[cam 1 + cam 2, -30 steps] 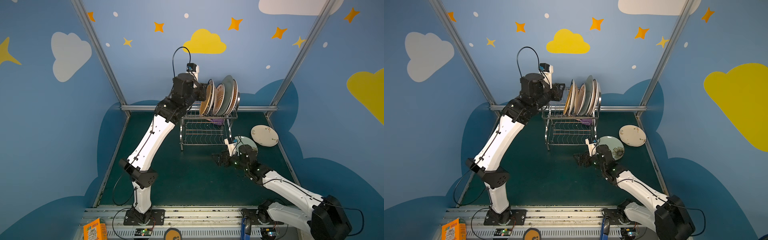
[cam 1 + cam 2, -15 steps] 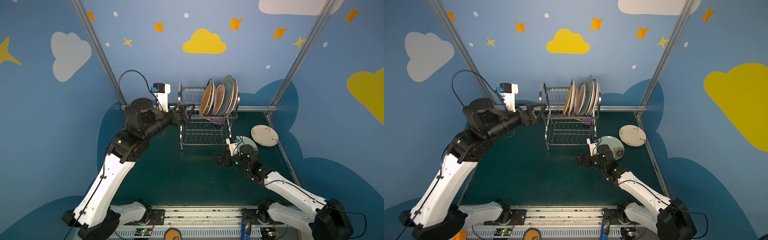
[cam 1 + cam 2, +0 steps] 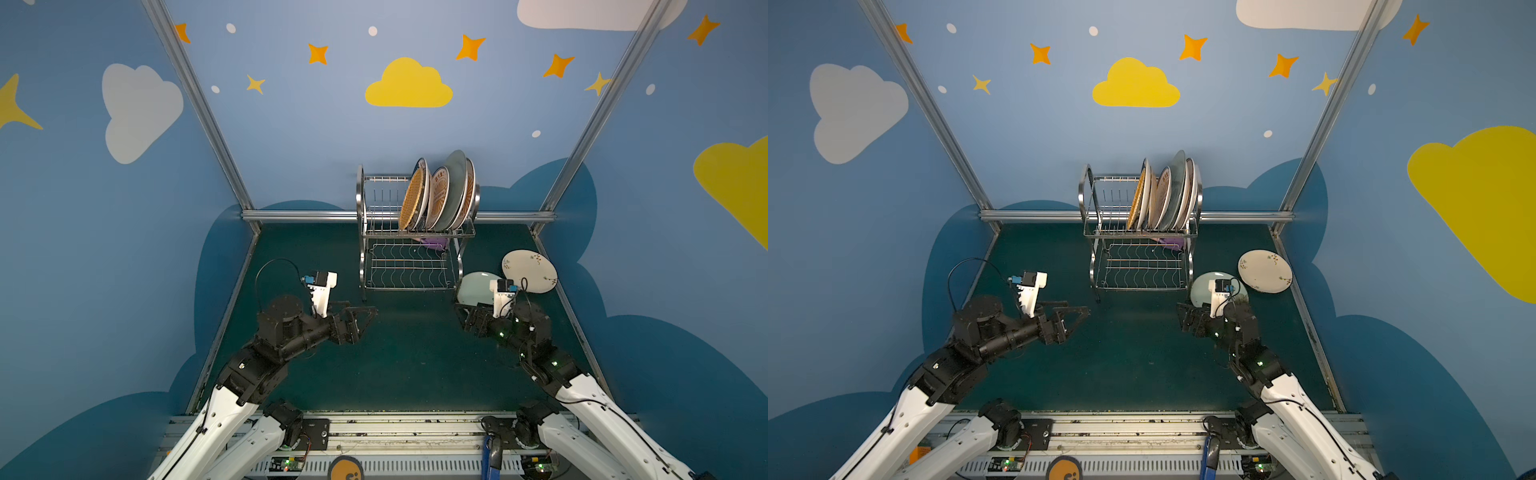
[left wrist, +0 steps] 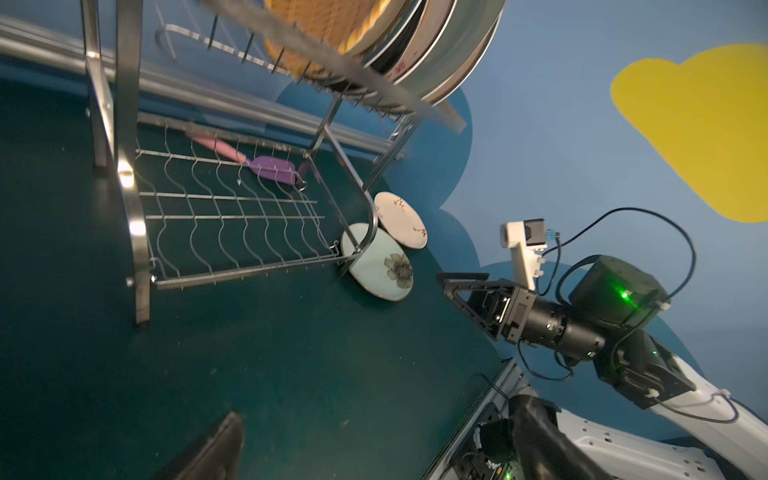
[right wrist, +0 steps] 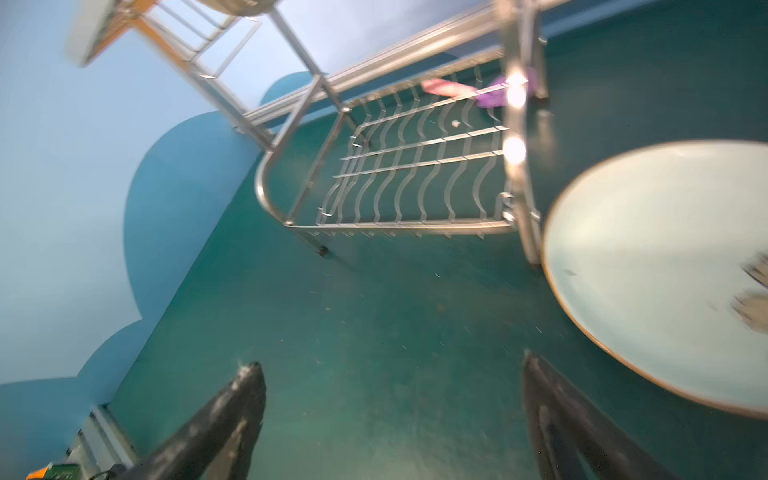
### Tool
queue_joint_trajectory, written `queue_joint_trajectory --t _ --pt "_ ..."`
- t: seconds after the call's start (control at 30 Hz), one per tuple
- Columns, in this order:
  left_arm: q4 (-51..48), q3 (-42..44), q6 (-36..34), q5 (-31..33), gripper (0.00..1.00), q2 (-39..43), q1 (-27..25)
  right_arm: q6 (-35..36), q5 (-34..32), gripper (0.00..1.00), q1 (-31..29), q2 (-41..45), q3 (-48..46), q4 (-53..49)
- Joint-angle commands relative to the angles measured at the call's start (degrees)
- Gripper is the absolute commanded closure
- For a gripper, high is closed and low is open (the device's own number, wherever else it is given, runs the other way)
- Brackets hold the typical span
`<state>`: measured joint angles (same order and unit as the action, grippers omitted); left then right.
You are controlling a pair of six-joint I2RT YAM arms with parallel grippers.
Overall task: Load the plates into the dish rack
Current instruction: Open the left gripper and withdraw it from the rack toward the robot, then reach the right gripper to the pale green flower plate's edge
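Observation:
I can see the pale green plate's flowered edge point(image 4: 409, 280) is clear of the dish rack, so I should keep swinging my right gripper toward that edge until its fingers straddle it.
The dish rack point(image 3: 361, 208) stands at the back of the table. Several plates stand on edge in its upper tier, a woven tan plate point(image 3: 410, 203) leftmost. A pale green plate point(image 3: 473, 286) lies flat by the rack's right foot, with a cream floral plate point(image 3: 530, 272) behind it. My left gripper point(image 3: 371, 311) hovers open and empty left of the rack's front, and the left wrist view shows only table between its fingers point(image 4: 220, 444). My right gripper point(image 3: 460, 318) is open and empty, just in front of the pale green plate point(image 5: 656, 257).
A purple spatula point(image 4: 272, 168) lies on the table under the rack's wavy lower tier point(image 5: 415, 166). Metal rails edge the table at the back point(image 3: 299, 215) and along both sides. The right arm point(image 4: 552, 324) reaches in from the front right.
My left gripper opened at the rack's upper tier, leaving the woven tan plate there. That arm then swung down and left to the table's front. The right arm shifted to the right.

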<state>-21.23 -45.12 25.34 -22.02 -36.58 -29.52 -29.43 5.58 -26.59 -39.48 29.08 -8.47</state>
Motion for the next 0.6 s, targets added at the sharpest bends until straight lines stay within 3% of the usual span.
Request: queue_joint_trajectory --t 0.0,0.1,0.37,0.57 --pt "1.2 2.65 2.94 0.01 0.0 3.23 0.17 -2.59 1.6 0.06 3.17 2.69 -1.48 -7.37" --pt "0.64 6.92 4.67 0.92 0.0 6.42 0.16 -3.3 2.86 0.06 6.55 3.14 -1.66 -10.15" --pt "-3.98 8.85 4.32 -0.54 0.0 12.48 0.16 -5.75 6.11 0.06 15.87 -0.58 -2.43 -9.19" --pt "-7.94 8.26 3.59 1.58 0.0 15.24 -0.07 -6.42 11.93 0.06 26.82 -4.97 -3.24 -7.04"
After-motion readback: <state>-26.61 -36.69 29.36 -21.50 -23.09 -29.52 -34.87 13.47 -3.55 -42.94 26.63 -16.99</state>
